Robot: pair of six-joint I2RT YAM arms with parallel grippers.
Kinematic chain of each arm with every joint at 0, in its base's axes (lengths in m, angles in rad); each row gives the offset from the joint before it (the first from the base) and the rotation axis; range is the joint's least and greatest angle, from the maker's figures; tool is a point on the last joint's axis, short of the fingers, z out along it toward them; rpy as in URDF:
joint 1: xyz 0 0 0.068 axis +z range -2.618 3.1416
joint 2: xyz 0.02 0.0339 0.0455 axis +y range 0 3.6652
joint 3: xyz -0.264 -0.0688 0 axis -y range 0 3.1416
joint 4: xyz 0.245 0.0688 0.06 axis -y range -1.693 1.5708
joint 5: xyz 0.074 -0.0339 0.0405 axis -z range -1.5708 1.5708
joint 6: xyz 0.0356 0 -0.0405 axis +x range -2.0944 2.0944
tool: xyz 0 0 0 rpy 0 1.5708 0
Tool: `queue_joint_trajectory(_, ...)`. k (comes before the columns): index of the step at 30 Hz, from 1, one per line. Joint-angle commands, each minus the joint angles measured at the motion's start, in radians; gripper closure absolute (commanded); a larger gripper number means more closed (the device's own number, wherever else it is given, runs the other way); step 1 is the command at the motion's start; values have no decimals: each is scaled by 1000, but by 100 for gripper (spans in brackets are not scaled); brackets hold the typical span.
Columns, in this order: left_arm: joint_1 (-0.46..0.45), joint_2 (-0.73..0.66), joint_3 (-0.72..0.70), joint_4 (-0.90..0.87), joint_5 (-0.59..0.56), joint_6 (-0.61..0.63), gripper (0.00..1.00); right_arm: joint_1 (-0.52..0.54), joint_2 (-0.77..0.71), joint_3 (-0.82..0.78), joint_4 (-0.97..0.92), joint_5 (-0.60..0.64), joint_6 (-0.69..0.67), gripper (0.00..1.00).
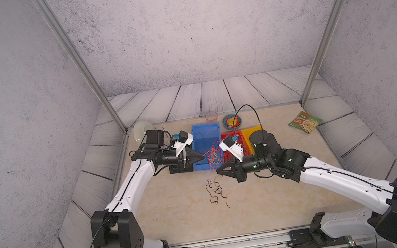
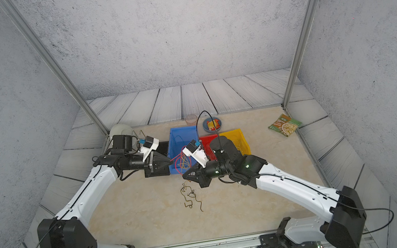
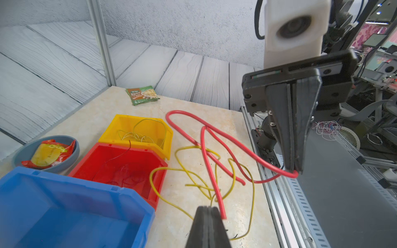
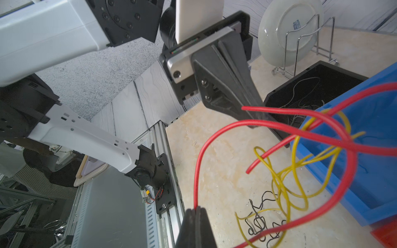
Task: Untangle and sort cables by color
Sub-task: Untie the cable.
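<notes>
My right gripper is holding the red cable, and the yellow cable hangs in its loops (image 3: 200,147). Next, my left gripper opens and grabs the yellow cable (image 3: 182,210).
A thick red cable (image 3: 206,150) and thin yellow cables (image 3: 189,174) hang in a loose tangle between my two grippers, in front of the blue bin (image 1: 206,139). My right gripper (image 4: 197,208) is shut on the red cable partway along. My left gripper (image 3: 207,207) is shut, with a yellow strand passing behind its tip. One end of the red cable lies against its finger. In a top view both tips, left gripper (image 1: 201,157) and right gripper (image 1: 217,172), are close together. A dark tangle of cables (image 1: 216,191) lies on the table below them.
Beside the blue bin stand a red bin (image 1: 229,141) and a yellow bin (image 1: 254,132), each holding cables, and a black bin (image 4: 318,85). Behind are a cup (image 1: 211,116), a bowl with a snack packet (image 1: 232,122), a plate in a rack (image 1: 142,131) and a noodle packet (image 1: 305,122).
</notes>
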Motion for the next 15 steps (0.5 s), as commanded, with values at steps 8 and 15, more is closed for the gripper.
queue_joint_trajectory(8, -7, -38, 5, -187, 55, 223, 24, 2, -23, 33, -14, 48, 2, 100)
queue_joint_trajectory(15, -46, -29, -22, -110, 17, 213, 14, 4, 3, 49, 18, -7, 23, 100)
